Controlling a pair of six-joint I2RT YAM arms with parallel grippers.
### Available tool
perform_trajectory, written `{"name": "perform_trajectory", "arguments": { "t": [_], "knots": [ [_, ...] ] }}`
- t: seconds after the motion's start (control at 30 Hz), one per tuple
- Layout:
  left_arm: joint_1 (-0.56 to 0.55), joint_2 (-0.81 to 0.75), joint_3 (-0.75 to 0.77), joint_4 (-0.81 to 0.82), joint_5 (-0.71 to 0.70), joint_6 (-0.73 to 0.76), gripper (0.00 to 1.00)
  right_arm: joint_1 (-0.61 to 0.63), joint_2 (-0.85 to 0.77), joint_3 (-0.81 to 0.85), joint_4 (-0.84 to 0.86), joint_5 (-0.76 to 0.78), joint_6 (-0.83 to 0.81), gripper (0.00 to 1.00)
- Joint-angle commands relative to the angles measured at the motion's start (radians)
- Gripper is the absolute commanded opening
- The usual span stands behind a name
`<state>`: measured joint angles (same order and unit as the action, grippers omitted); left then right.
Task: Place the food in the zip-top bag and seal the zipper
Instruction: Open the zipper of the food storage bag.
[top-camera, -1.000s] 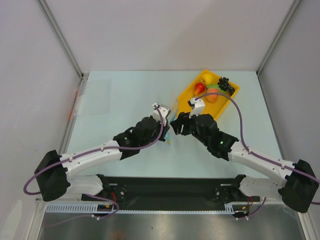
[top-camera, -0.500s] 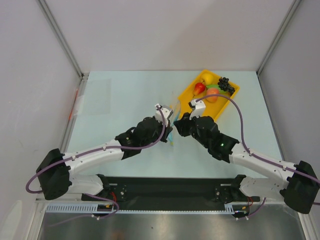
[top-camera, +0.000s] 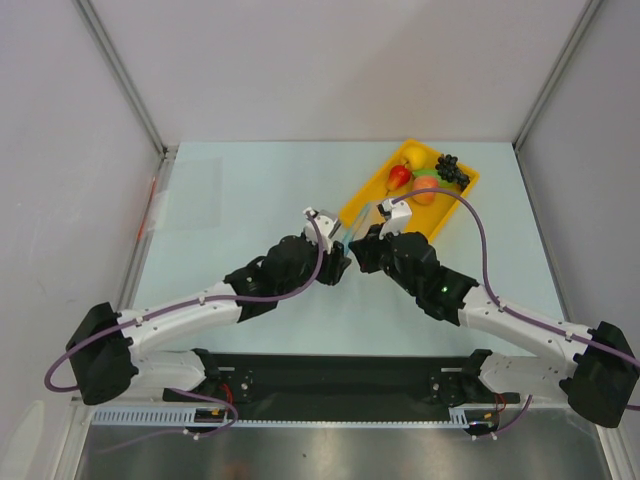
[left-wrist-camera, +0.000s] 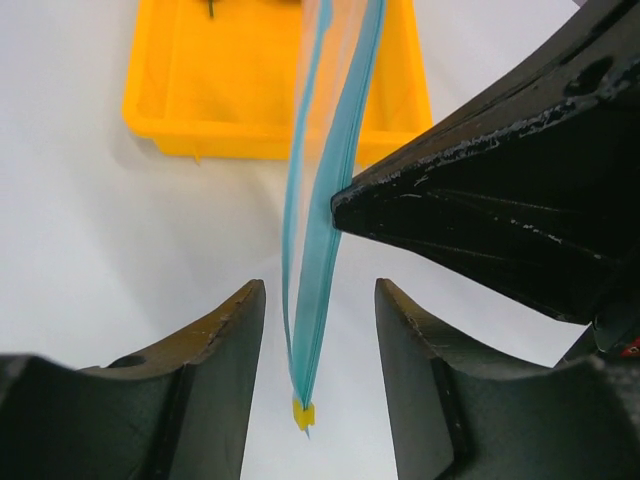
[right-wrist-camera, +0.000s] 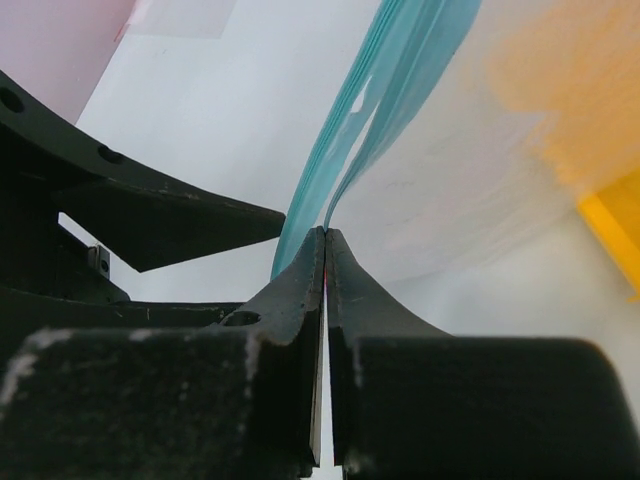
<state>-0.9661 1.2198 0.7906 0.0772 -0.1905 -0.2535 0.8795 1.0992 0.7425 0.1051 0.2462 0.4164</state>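
My left gripper should pinch only the zipper piece farther from my right gripper to separate the two, because both pieces of the bag's teal zipper lie between its open fingers.
The zip-top bag hangs on edge between my two grippers, just left of the tray. Its teal zipper runs down between my left gripper's open jaws without touching either finger, and ends in a small yellow slider. My right gripper is shut on the zipper, its dark finger pressing the strip from the right. The clear bag spreads beyond it. The food stays on the tray: a red fruit, a peach one, black grapes, a yellow one.
The yellow tray lies at the back right, close behind the bag, and shows as in the left wrist view. White walls with metal posts close in the pale table. Both arms meet mid-table.
My right gripper has closed onto the zipper strip. My left gripper, shut on the strip before, has opened and let it go. The bag now leans a little more to the right, toward the tray.
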Motion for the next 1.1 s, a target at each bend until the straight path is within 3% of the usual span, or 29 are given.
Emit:
{"name": "perform_trajectory", "arguments": {
  "t": [0.0,0.43,0.83,0.93,1.0,1.03,1.07],
  "knots": [
    [0.0,-0.017,0.009,0.019,-0.041,-0.001,0.54,-0.002,-0.007,0.009,0.038,-0.007,-0.011,0.0],
    [0.017,-0.092,-0.024,0.021,-0.115,-0.021,0.55,-0.001,0.004,0.014,0.033,-0.018,-0.021,0.0],
    [0.017,0.017,0.019,0.035,-0.092,0.002,0.47,0.001,0.019,0.031,0.022,-0.044,-0.025,0.0],
    [0.017,0.04,0.033,0.024,-0.112,0.002,0.42,0.004,0.022,0.037,0.016,-0.045,-0.028,0.0],
    [0.02,0.041,0.032,0.032,-0.127,0.007,0.33,0.004,0.025,0.038,0.013,-0.048,-0.028,0.0],
    [0.021,0.037,0.032,0.032,-0.13,0.007,0.17,0.004,0.025,0.04,0.013,-0.05,-0.028,0.0],
    [0.021,0.034,0.03,0.035,-0.132,0.005,0.09,0.004,0.024,0.04,0.013,-0.05,-0.028,0.0]
  ]
}}
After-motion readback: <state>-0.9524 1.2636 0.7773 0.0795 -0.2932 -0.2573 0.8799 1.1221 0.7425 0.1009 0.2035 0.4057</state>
